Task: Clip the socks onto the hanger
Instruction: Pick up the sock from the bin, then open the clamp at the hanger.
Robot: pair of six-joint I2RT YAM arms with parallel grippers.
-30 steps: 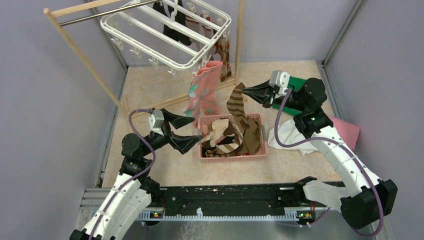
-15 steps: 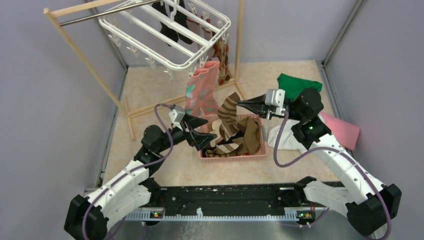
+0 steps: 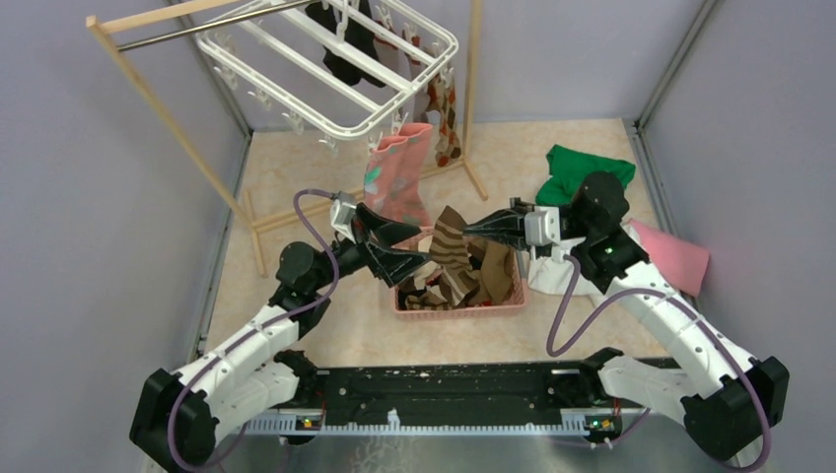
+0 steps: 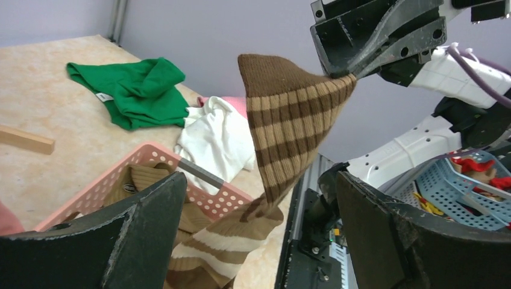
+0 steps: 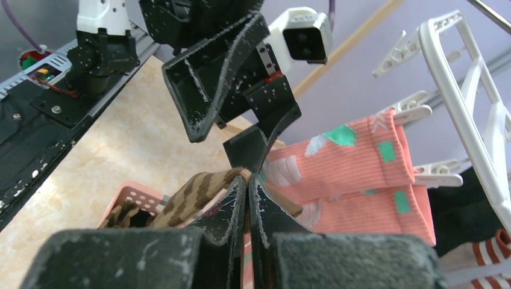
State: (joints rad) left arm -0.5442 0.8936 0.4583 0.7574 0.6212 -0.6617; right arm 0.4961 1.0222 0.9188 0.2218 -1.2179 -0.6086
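Observation:
The striped sock's cuff slants away from the cuff edge my right gripper pinches (image 4: 338, 88), so my left gripper should take the cuff's free corner (image 4: 255, 67) first. Then my right gripper should open and grip again.
My right gripper (image 3: 468, 227) is shut on the cuff of a brown-and-cream striped sock (image 3: 452, 251), which hangs down into the pink basket (image 3: 463, 307). In the right wrist view the cuff (image 5: 265, 176) sticks out past the pinched tips (image 5: 248, 180). My left gripper (image 3: 422, 246) stands wide open right beside it. In the left wrist view its fingers flank the sock's lower half (image 4: 265, 180) without touching. The white hanger (image 3: 325, 103) hangs from the rack at the back. Pink-teal socks (image 3: 399, 177), a black sock (image 3: 340, 54) and an argyle sock (image 3: 449, 113) are clipped to it.
More socks lie heaped in the basket. A green cloth (image 3: 577, 168), a white cloth (image 3: 557, 271) and a pink cloth (image 3: 680, 256) lie on the floor to the right. The wooden rack's post (image 3: 168, 113) and foot stand at the left.
My left arm has swung right and forward to the basket, jaws open around the sock. My right gripper has carried the striped sock left and lower, towards the left gripper.

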